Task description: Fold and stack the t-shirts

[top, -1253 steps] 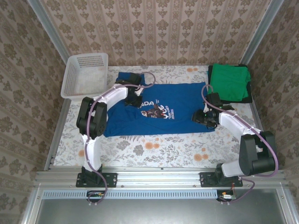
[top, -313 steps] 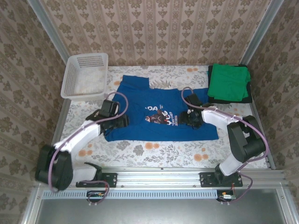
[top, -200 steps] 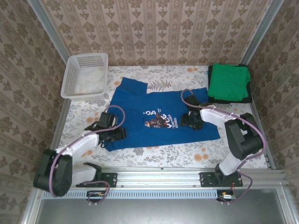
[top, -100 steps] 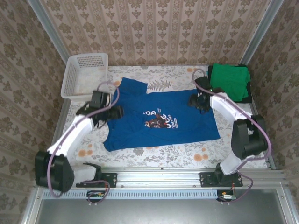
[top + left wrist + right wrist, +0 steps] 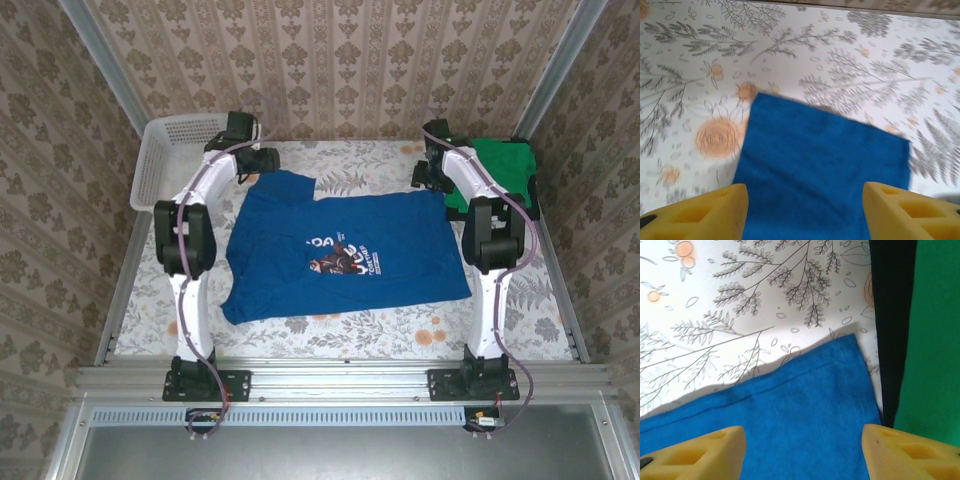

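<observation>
The sleeve point(image 5: 289, 187) sticks out past the blue t-shirt's spread body point(image 5: 350, 222), so only the sleeve will fold inward and the print will stay in place when the robot pulls the sleeve.
The royal-blue t-shirt point(image 5: 345, 250) lies spread flat in the middle of the table, print side up. At the back right the green t-shirt point(image 5: 497, 172) sits folded on top of the dark one point(image 5: 892, 330). My left gripper point(image 5: 264, 162) hovers open over the blue shirt's far left sleeve point(image 5: 822, 170), yellow fingertips point(image 5: 695, 212) on either side of it, nothing held. My right gripper point(image 5: 428, 176) hangs open above the blue shirt's far right corner point(image 5: 805, 415), right beside the green point(image 5: 935, 340) and dark stack.
A white lattice basket point(image 5: 165, 170) stands at the back left corner, just behind the left arm. Patterned walls close in on three sides. The floral tablecloth point(image 5: 330, 320) shows bare along the near edge.
Both arms have swung from the shirt's near and middle parts to its far edge, left to the sleeve, right to the corner by the stack. The blue shirt has shifted towards the table's near edge.
</observation>
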Controlling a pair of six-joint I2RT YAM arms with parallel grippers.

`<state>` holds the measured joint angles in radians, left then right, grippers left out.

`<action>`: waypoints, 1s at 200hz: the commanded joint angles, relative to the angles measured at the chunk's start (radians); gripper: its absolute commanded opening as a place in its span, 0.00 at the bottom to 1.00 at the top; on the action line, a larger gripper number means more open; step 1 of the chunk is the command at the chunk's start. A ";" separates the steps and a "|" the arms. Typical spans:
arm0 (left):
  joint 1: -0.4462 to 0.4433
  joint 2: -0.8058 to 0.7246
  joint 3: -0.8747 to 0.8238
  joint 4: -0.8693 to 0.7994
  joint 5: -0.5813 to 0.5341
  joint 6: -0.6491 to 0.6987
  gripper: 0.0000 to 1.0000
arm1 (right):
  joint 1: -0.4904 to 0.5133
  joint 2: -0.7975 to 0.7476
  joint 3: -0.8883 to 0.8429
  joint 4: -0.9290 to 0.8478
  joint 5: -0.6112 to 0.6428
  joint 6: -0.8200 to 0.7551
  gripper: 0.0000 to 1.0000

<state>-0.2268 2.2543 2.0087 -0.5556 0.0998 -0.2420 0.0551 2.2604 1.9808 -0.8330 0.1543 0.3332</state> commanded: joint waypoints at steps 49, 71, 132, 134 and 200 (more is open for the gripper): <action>0.007 0.296 0.307 -0.042 0.011 -0.044 0.66 | -0.008 0.224 0.281 -0.203 -0.015 -0.038 0.65; 0.009 0.336 0.319 -0.027 0.000 -0.057 0.66 | -0.008 0.254 0.310 -0.216 -0.018 -0.034 0.64; 0.014 0.403 0.379 -0.055 0.015 -0.064 0.55 | -0.011 0.283 0.305 -0.214 -0.055 -0.020 0.60; 0.014 0.406 0.382 -0.058 0.015 -0.064 0.54 | -0.011 0.285 0.304 -0.213 -0.059 -0.020 0.59; 0.032 0.422 0.435 -0.137 -0.076 -0.123 0.56 | -0.016 0.263 0.246 -0.167 -0.163 -0.001 0.40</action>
<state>-0.2127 2.6549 2.4165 -0.6270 0.0803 -0.3210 0.0433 2.5221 2.2620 -0.9962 0.0570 0.3180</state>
